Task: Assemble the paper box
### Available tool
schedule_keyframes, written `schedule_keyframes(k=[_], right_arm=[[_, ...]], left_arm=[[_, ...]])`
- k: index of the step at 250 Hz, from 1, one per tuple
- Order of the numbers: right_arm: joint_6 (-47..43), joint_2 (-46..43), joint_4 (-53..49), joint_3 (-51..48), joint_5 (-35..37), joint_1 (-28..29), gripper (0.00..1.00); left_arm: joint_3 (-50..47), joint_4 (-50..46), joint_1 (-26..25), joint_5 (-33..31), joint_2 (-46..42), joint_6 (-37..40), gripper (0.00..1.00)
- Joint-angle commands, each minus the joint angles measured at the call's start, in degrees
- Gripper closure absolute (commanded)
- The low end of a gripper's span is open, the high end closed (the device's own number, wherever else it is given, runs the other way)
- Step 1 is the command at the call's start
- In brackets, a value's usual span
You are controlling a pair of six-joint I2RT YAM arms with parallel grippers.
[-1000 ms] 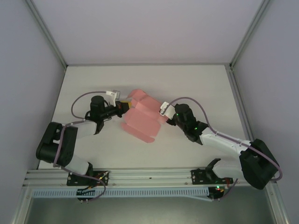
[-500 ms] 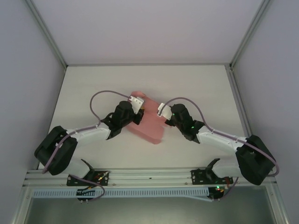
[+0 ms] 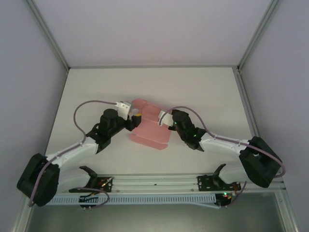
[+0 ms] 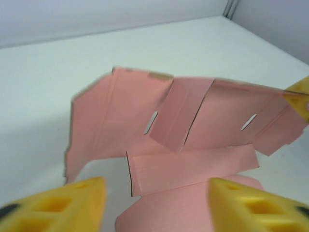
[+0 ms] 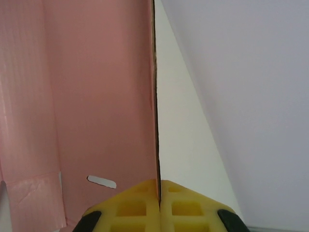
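The end flap (image 4: pixel 91 124) spreads open from the side of the box that my right gripper is holding. My left gripper should reach around the flap's outer side (image 4: pixel 69 137) and fold the flap in.
The paper box (image 3: pixel 150 126) is a pink die-cut sheet, partly folded, lying mid-table between both arms. In the left wrist view its panels and flaps (image 4: pixel 193 125) stand up in front of me, with two small slots in them. My left gripper (image 4: pixel 154 205) is open at the sheet's left side, its yellow fingers (image 4: pixel 63 208) spread over the near flap without touching it. My right gripper (image 5: pixel 158 191) is shut on the sheet's right edge, the thin card (image 5: pixel 96 96) pinched between its yellow pads. From above, the right gripper (image 3: pixel 166 121) meets the sheet's right side.
The white table (image 3: pixel 207 92) is walled on the left, right and back by pale panels. A metal rail (image 3: pixel 154 183) runs along the near edge where the arm bases sit. Free room lies behind the sheet toward the back wall.
The left arm swung in onto the sheet, then drew back left and opened beside it. The sheet shifted and folded somewhat. The right gripper kept its hold and moved slightly left.
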Motion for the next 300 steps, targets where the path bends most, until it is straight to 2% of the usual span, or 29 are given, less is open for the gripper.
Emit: schedule_keyframes(k=[1, 6, 26, 44, 81, 113, 159, 211, 260, 300], right_arm=[[-6.88, 2.65, 9.39, -2.12, 5.19, 1.18, 1.00], [-7.94, 3.25, 10.89, -2.36, 6.02, 1.56, 1.00], [-11.50, 6.15, 17.90, -3.60, 8.92, 2.77, 1.00], [-12.51, 7.91, 18.45, -3.16, 9.33, 3.16, 1.00], [-10.37, 9.89, 16.93, -2.14, 7.47, 3.22, 1.00], [-8.81, 9.41, 15.43, -1.31, 5.92, 3.23, 1.00], [-7.19, 8.59, 13.42, -1.04, 5.09, 3.27, 1.00], [-5.86, 8.34, 12.41, -0.72, 5.00, 2.73, 1.00], [-4.94, 8.40, 11.07, -0.37, 4.58, 2.47, 1.00], [-5.63, 9.33, 10.44, -0.23, 4.09, 2.61, 1.00]], left_arm=[[-2.27, -0.91, 4.78, 1.19, -4.62, -3.99, 0.04], [-2.28, -1.11, 5.89, 1.63, -5.08, -4.52, 0.00], [-1.09, -3.59, 10.33, 1.91, -5.33, -6.65, 0.00], [0.39, -5.20, 14.38, 2.34, -2.90, -9.04, 0.00], [5.55, -6.15, 20.88, 5.59, 6.97, -12.99, 0.00], [10.03, -4.10, 23.11, 8.33, 17.46, -13.02, 0.00], [15.66, -1.22, 22.04, 20.92, 28.79, -8.77, 0.02], [15.67, -0.80, 17.34, 26.37, 31.82, -2.80, 0.12], [11.00, 2.20, 14.15, 26.84, 29.07, -2.28, 0.27], [9.85, 3.40, 11.41, 25.04, 29.91, -2.06, 0.30]])
